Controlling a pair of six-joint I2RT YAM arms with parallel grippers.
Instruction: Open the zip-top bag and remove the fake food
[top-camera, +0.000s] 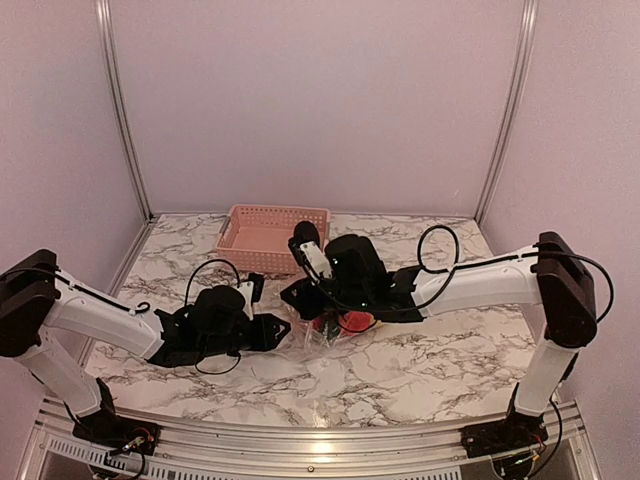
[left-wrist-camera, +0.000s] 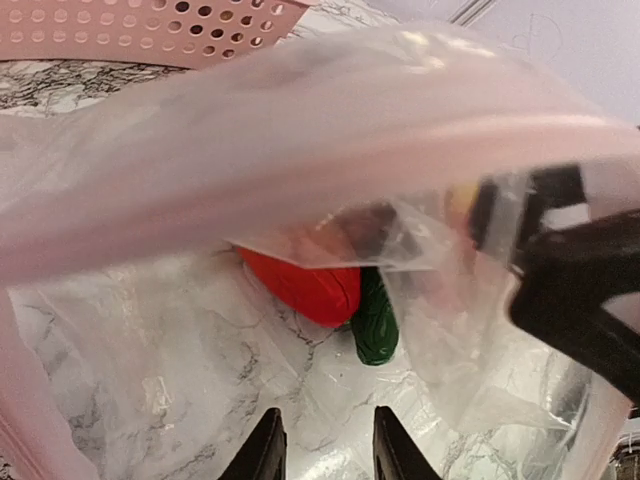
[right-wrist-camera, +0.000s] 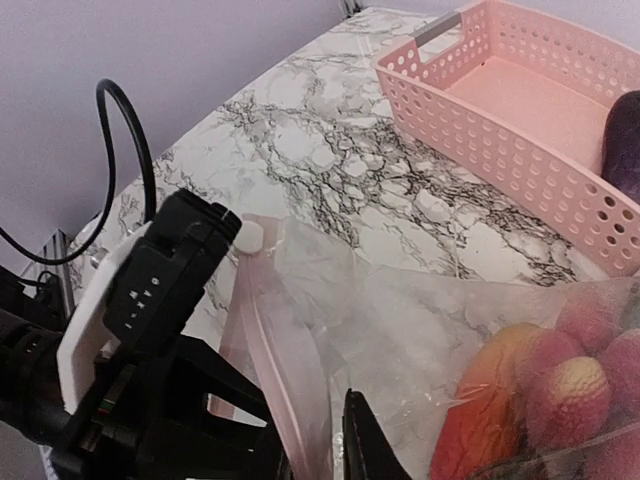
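Observation:
The bag's opening is up but its far end is lying loose, so my right gripper should hold that end while my left gripper pulls out the red cluster.
The zip-top bag lies on the marble between my two grippers, its mouth facing the left gripper. In the left wrist view its pink zip strip arches high over the opened mouth. My left gripper is open at the mouth, and a red piece and a green piece of fake food lie just ahead of it. My right gripper is shut on the bag's upper zip edge and holds it raised. A red round cluster and an orange piece show inside the bag.
The pink slotted basket stands just behind the bag, and a purple eggplant lies in it. The left arm's wrist and cable are close beside my right gripper. Grey walls enclose the table at the back and sides.

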